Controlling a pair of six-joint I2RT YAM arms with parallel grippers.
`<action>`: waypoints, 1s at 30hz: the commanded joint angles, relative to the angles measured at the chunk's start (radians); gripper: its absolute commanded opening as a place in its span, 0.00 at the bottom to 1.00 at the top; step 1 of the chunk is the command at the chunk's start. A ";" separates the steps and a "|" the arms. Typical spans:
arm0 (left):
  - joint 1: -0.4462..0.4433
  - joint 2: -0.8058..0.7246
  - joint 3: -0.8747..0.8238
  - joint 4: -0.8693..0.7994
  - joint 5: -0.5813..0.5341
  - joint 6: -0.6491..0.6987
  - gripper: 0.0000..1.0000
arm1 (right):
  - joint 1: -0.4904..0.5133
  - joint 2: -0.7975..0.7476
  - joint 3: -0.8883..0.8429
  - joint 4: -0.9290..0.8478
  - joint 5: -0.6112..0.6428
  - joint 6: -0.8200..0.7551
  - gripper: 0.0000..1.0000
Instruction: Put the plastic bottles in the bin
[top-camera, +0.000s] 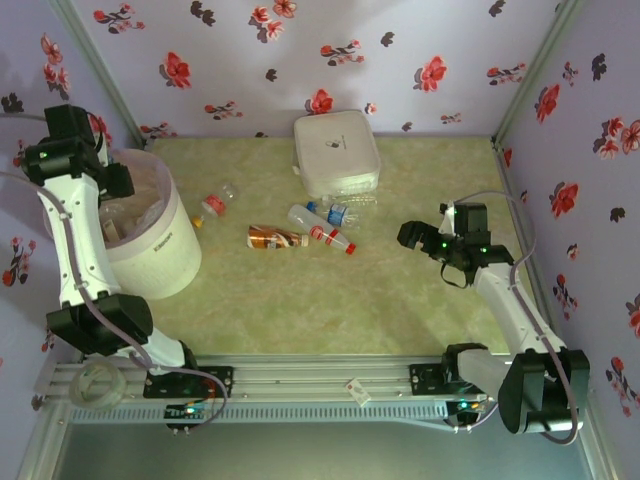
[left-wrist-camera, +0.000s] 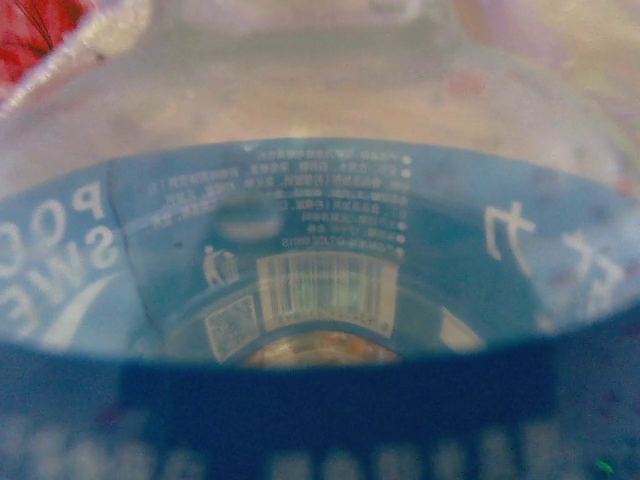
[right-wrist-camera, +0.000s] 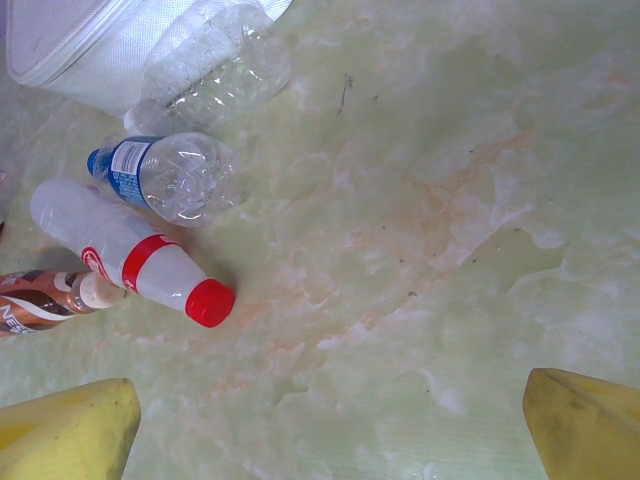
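My left gripper has the bottle it holds (left-wrist-camera: 320, 250) over the bin's opening (top-camera: 138, 203), so it should keep going down until the bottle is below the bin's rim, then let go.
My left gripper (top-camera: 112, 182) hangs over the open top of the bin (top-camera: 165, 250), a white bucket with a pale bag liner at the left. It is shut on a clear plastic bottle with a blue label (left-wrist-camera: 320, 250), pressed close to the left wrist camera. Several more bottles lie mid-table: a brown-wrapped one (top-camera: 272, 237), a white one with a red cap (top-camera: 330, 238) (right-wrist-camera: 130, 260), a blue-labelled one (top-camera: 335, 213) (right-wrist-camera: 175, 175) and a clear crushed one (right-wrist-camera: 215, 65). My right gripper (top-camera: 415, 238) (right-wrist-camera: 330, 430) hovers open to their right, with bare table between its yellow fingertips (right-wrist-camera: 70, 430).
A flat white square box (top-camera: 337, 152) sits at the back centre, with the clear bottle against its near side. One small bottle (top-camera: 213, 205) lies close to the bin. Flowered walls close in the left, back and right sides.
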 joint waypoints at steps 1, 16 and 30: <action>0.023 -0.019 -0.063 0.078 0.039 -0.009 0.00 | -0.008 0.011 0.024 0.035 -0.018 0.007 0.99; 0.039 0.008 -0.316 0.230 0.127 -0.061 0.00 | -0.008 0.016 0.017 0.038 -0.016 0.002 0.99; 0.038 0.068 -0.447 0.303 0.140 -0.059 0.00 | -0.008 0.019 0.015 0.042 -0.013 0.001 0.99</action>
